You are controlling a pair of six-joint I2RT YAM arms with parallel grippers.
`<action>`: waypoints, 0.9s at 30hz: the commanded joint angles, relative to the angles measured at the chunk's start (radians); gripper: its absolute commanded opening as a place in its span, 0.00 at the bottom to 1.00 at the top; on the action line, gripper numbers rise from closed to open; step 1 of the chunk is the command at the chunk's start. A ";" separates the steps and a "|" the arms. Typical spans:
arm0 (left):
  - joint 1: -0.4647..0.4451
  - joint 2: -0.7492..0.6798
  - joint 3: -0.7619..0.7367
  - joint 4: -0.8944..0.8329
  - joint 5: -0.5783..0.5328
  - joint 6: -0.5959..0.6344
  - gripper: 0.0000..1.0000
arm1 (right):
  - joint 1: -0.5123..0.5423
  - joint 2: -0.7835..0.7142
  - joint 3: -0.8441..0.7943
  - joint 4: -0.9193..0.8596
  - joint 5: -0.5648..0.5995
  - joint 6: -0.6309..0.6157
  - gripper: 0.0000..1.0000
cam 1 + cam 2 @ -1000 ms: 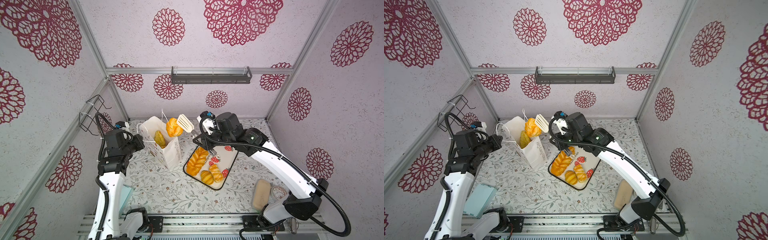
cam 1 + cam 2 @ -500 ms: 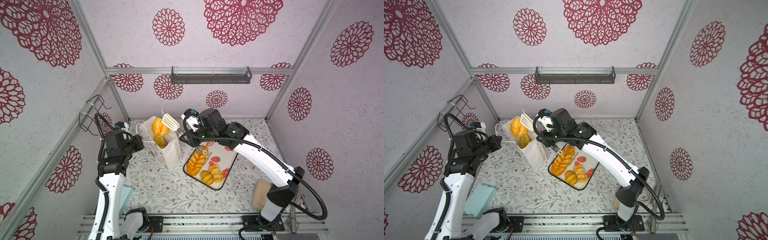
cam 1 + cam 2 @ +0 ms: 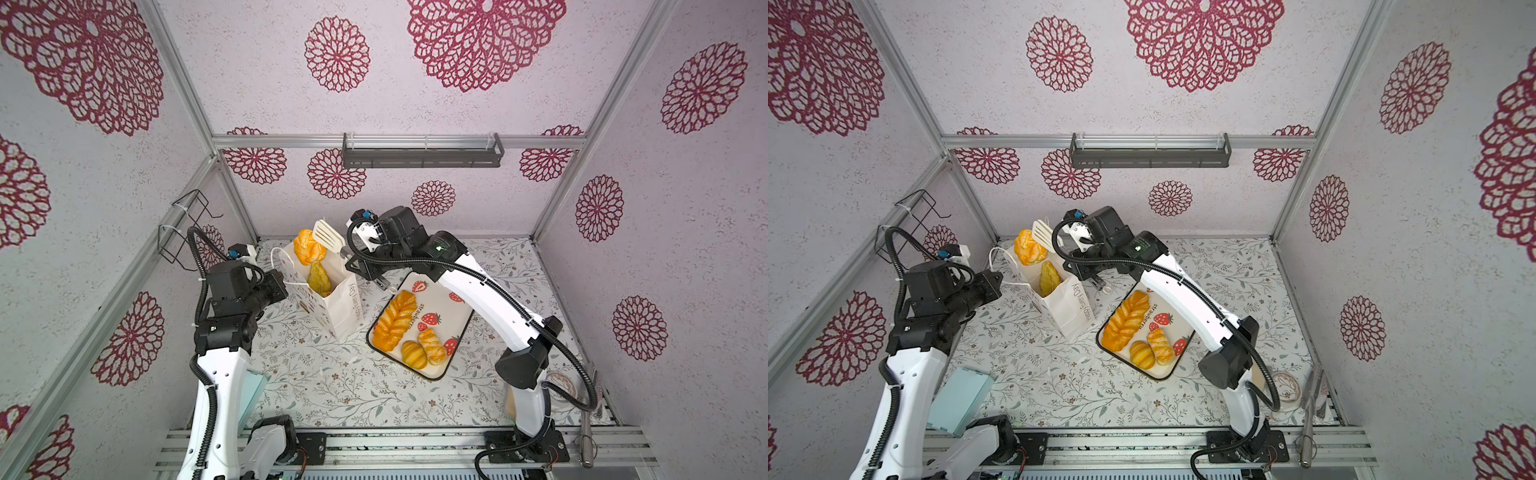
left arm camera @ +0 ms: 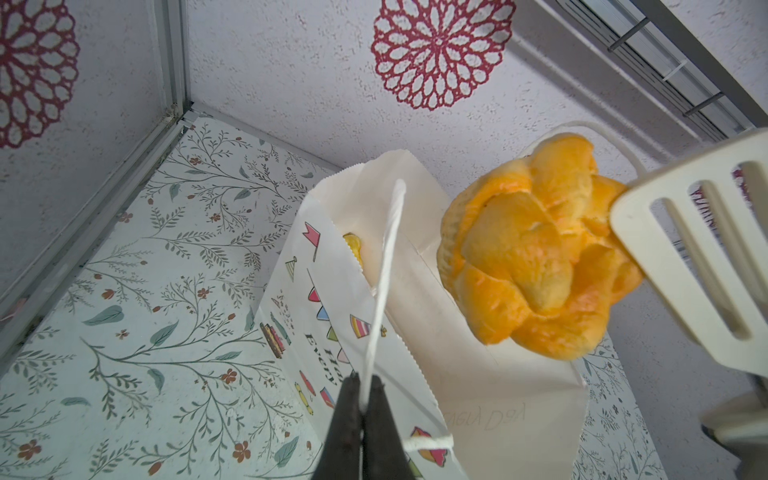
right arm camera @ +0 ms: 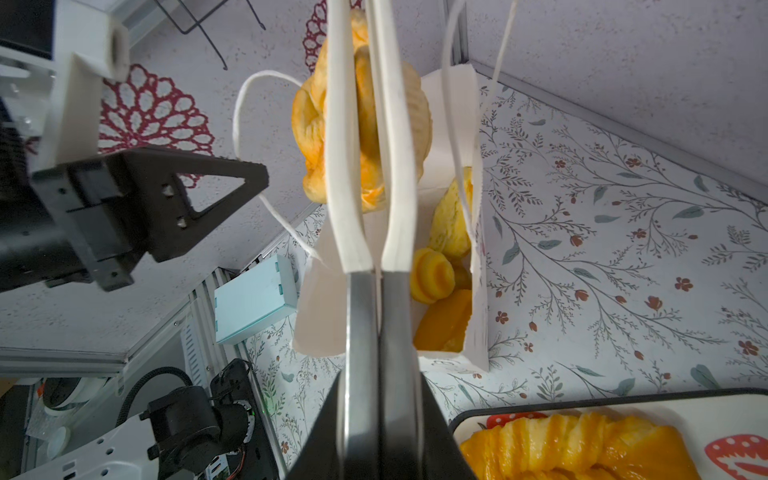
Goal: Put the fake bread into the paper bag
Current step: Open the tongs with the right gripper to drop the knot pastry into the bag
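Note:
The tongs are holding the golden roll (image 3: pixel 308 247) over the paper bag's wide opening (image 3: pixel 330 269), so my right gripper should next let the tongs open to drop the roll inside.
The white paper bag (image 3: pixel 340 307) stands upright at the back left, mouth open, with fake bread (image 3: pixel 319 278) inside it. My left gripper (image 4: pixel 363 388) is shut on the bag's near cord handle (image 4: pixel 388 257). My right gripper (image 5: pixel 380 374) is shut on the metal handles of white slotted tongs (image 3: pixel 328 237). The tongs pinch a round golden roll (image 3: pixel 307 247) just above the bag's far rim. A braided loaf (image 3: pixel 395 320) and two croissants (image 3: pixel 413 354) lie on the strawberry-print tray (image 3: pixel 440 299) to the right of the bag.
A pale teal box (image 3: pixel 959 399) lies at the front left beside my left arm. A beige block (image 3: pixel 509 405) and a tape roll (image 3: pixel 561 384) sit near my right arm's base. A wire rack (image 3: pixel 183 232) hangs on the left wall, a grey shelf (image 3: pixel 422 151) on the back wall.
My right arm has swung left, carrying the roll in the tongs from beside the bag to above its mouth. The left gripper and the bag have stayed put.

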 commanded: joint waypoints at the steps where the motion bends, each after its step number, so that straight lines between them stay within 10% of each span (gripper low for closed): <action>1: 0.009 -0.016 -0.013 0.006 -0.012 0.016 0.00 | -0.032 -0.002 0.060 0.049 -0.039 -0.003 0.14; 27: 0.014 -0.014 -0.015 0.010 -0.005 0.013 0.00 | -0.049 0.096 0.075 0.119 -0.158 0.058 0.25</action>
